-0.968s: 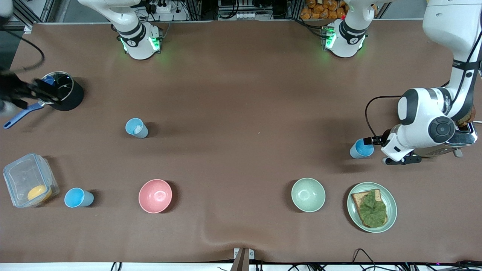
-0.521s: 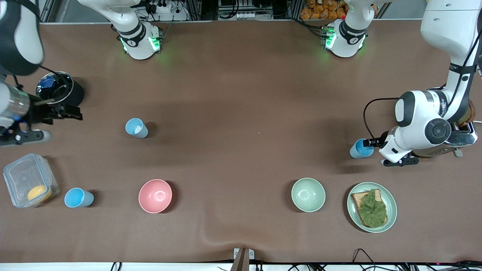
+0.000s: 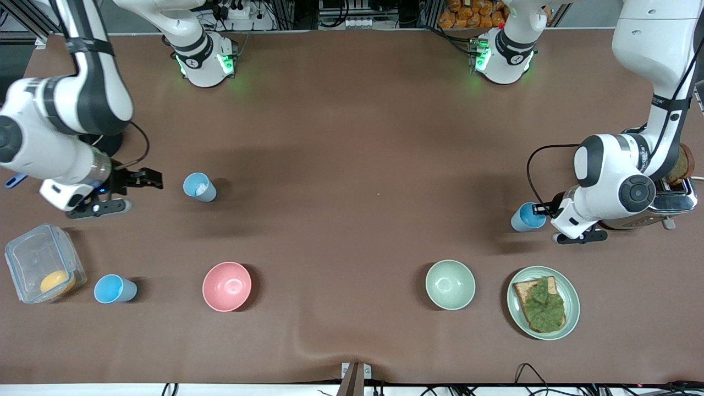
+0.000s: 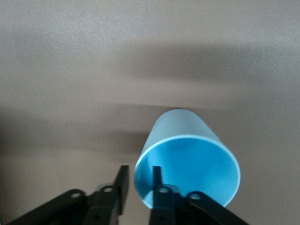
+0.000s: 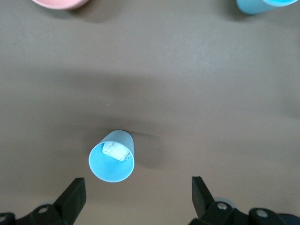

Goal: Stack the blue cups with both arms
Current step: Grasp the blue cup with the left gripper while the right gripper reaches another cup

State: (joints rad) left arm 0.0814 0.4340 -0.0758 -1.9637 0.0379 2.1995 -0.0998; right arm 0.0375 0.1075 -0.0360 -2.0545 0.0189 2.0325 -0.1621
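The white crumpled scrap (image 5: 116, 151) lies lower than the rim of the upright blue cup (image 3: 196, 185), so I expect the scrap to travel along inside while I carry the cup.
Three blue cups stand on the brown table. One (image 3: 199, 187) has a white crumpled scrap inside; it also shows in the right wrist view (image 5: 111, 161). My right gripper (image 3: 144, 180) (image 5: 137, 183) is open and empty just beside it, toward the right arm's end. A second cup (image 3: 114, 289) (image 5: 258, 4) stands nearer the front camera. The third cup (image 3: 528, 216) (image 4: 187, 164) stands at the left arm's end. My left gripper (image 3: 542, 209) (image 4: 140, 180) is shut on its wall, one finger inside the rim and one outside.
A pink bowl (image 3: 226, 286) and a pale green bowl (image 3: 450, 284) sit near the front. A plate with toast and lettuce (image 3: 543, 302), a toaster (image 3: 674, 201), a clear box (image 3: 41, 269) and a black pot (image 3: 107, 144) stand near the table's ends.
My right arm has come down near the cup with the white scrap. My left gripper has crept slightly onto its cup. No cup has moved.
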